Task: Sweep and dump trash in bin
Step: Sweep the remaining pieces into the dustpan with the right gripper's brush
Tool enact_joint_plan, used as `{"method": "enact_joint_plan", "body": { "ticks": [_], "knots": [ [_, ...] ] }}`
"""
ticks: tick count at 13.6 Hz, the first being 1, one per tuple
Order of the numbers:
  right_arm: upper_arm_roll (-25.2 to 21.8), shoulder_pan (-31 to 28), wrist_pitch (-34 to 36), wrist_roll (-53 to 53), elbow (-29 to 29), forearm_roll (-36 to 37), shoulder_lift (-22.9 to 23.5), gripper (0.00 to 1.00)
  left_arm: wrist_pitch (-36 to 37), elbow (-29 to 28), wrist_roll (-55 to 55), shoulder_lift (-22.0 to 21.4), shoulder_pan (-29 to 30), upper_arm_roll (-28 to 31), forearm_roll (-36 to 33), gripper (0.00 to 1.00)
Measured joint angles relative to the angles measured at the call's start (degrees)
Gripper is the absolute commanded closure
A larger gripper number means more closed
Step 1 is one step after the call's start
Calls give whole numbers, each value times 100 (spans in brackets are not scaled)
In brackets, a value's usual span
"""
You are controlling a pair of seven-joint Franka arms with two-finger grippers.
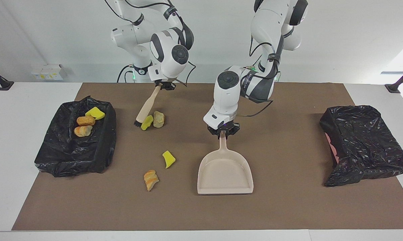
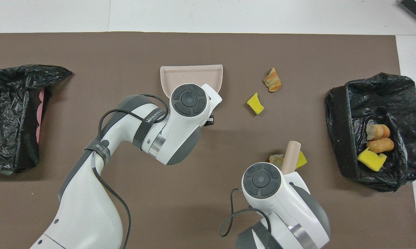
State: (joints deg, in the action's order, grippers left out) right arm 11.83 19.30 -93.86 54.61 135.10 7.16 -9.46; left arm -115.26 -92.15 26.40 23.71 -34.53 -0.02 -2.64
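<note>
I should turn the dustpan's opening toward the brush [image 1: 146, 107] with my left gripper before my right gripper sweeps the yellow chunk in, because the dustpan's opening [image 1: 225, 191] faces away from the chunk.
My left gripper [image 1: 223, 131] is shut on the handle of the beige dustpan [image 1: 224, 174], which lies flat mid-mat with its mouth away from the robots. My right gripper [image 1: 161, 86] is shut on the brush [image 1: 145, 110], tilted, bristles low beside a yellow chunk [image 1: 147, 122] and a tan lump [image 1: 158, 119]. Farther from the robots lie a yellow wedge [image 1: 169, 159] and an orange-tan lump [image 1: 150, 179]. Three trash pieces [image 1: 85, 121] sit in the black-lined bin [image 1: 75, 150] at the right arm's end. From overhead the wrists hide both grippers; the dustpan [image 2: 194, 74] and brush handle [image 2: 290, 160] show.
A second black-bagged bin [image 1: 365, 144] lies tipped at the left arm's end of the brown mat [image 1: 288, 207]. White table borders the mat on all sides but the robots'. The left arm's elbow and cable hang over the mat nearer the robots than the dustpan.
</note>
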Motion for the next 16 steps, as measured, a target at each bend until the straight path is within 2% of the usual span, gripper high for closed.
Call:
{"method": "enact_joint_plan", "body": {
  "ticks": [4,8,11,13,16],
  "knots": [
    [2,-390,-151,-606,576,22,-323,100,869,-5,-1558,-344,319,15,-4,100],
    [6,-578,-468,-1308,778,-76,-374,100,1058,-88,-3159,-379,349,15,-229,100],
    [16,-637,-594,-1911,778,-685,-374,100,1062,-226,-4900,-420,392,30,-571,100],
    [32,-633,-667,-1946,726,-1124,-372,100,1060,-264,-6136,-448,527,46,-686,100],
    [33,-637,-758,-1946,592,-1649,-324,100,1051,-299,-7398,-486,710,55,-710,100]
  ]
}}
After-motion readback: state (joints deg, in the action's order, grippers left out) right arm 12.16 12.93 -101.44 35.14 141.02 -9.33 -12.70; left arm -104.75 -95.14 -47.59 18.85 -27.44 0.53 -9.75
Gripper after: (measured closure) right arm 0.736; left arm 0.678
